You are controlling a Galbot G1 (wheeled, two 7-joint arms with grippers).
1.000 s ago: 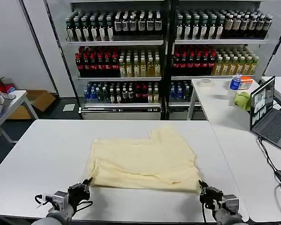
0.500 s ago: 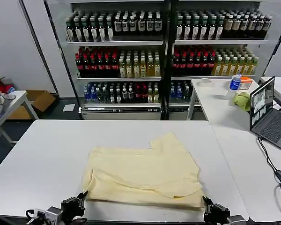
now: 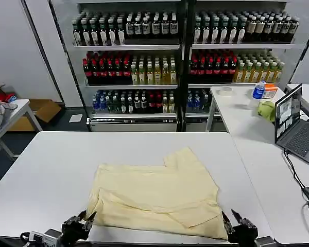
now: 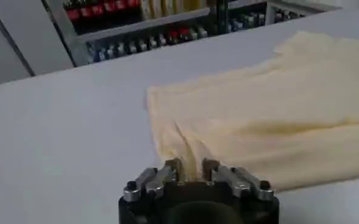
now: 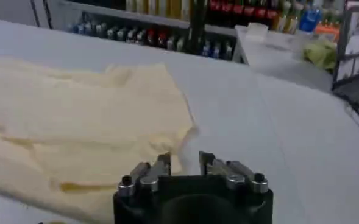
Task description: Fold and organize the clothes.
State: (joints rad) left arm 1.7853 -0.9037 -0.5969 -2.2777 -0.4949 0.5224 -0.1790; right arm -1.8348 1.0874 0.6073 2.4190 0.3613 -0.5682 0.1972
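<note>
The pale yellow T-shirt (image 3: 149, 186) is soft and thin, with loose creases (image 3: 144, 207) running across the side nearest me, so it will fold over limply and lie fairly flat when I fold it.
The clothes are one pale yellow T-shirt (image 3: 157, 195) lying flat and wrinkled on the white table (image 3: 51, 170), its hem close to the near edge. One sleeve (image 3: 183, 157) points to the far side. My left gripper (image 3: 81, 225) sits at the shirt's near left corner, open, and a raised ridge of the cloth (image 4: 188, 149) runs in between its fingers (image 4: 173, 168). My right gripper (image 3: 236, 227) sits at the near right corner, open. The cloth's edge (image 5: 176, 159) touches one of its fingers (image 5: 163, 163), and bare table shows in the rest of the gap.
A second white table (image 3: 252, 116) at the right carries an open laptop (image 3: 293, 123), a water bottle (image 3: 257, 92) and a lime-green cloth lump (image 3: 268, 109). Shelves of drink bottles (image 3: 159, 62) stand behind. A cable (image 3: 298, 180) trails along the right edge.
Both grippers drew back toward the near edge and the shirt slid with them. Its near right part now shows a doubled flap, and both grippers' fingers look more spread.
</note>
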